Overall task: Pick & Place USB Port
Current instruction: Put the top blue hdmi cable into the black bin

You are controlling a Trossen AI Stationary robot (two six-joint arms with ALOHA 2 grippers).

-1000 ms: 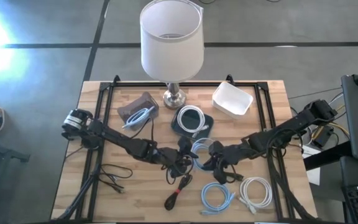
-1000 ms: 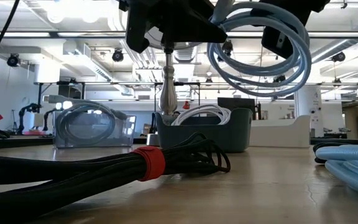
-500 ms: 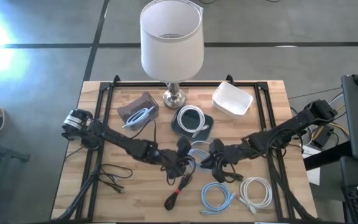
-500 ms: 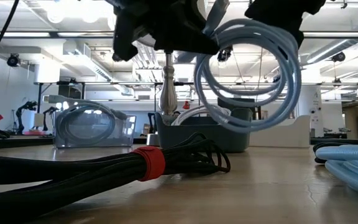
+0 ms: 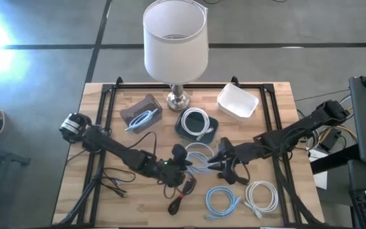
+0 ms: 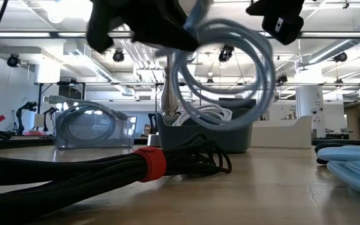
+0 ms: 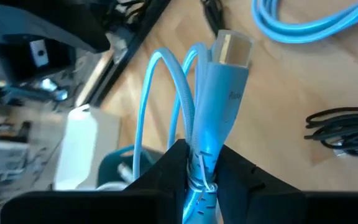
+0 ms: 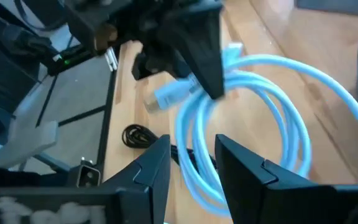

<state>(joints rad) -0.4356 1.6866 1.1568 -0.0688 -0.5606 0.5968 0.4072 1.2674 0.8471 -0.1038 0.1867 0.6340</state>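
Note:
My left gripper should carry the light-blue coil over to the grey case with the blue cable while my right gripper backs clear, because that case is far from my right gripper.
A light-blue coiled USB cable hangs in the air over the table's middle. Its gold-tipped plug sticks out past my left gripper's fingers. My left gripper is shut on the coil from its left side. My right gripper stands open at the coil's right side, with nothing between its spread fingers. In the low view the coil hangs as a round loop below both grippers. My left gripper pinches the coil's gathered strands between its two fingers, just behind the plug, where a thin tie binds them. The fingers come in from the table's left, slanting down. The coil hangs clear of the table, its loops slack.
A lamp stands at the far middle, with a white bin to its right. A dark tray with a white cable and a grey case with a blue cable lie nearby. Black, blue and white coils lie near the front.
My left gripper has shut on the blue coil and my right gripper has opened and let it go. The coil has swung toward the table's left with the left gripper, still clear of the table. My right gripper has drawn back a little to the right.

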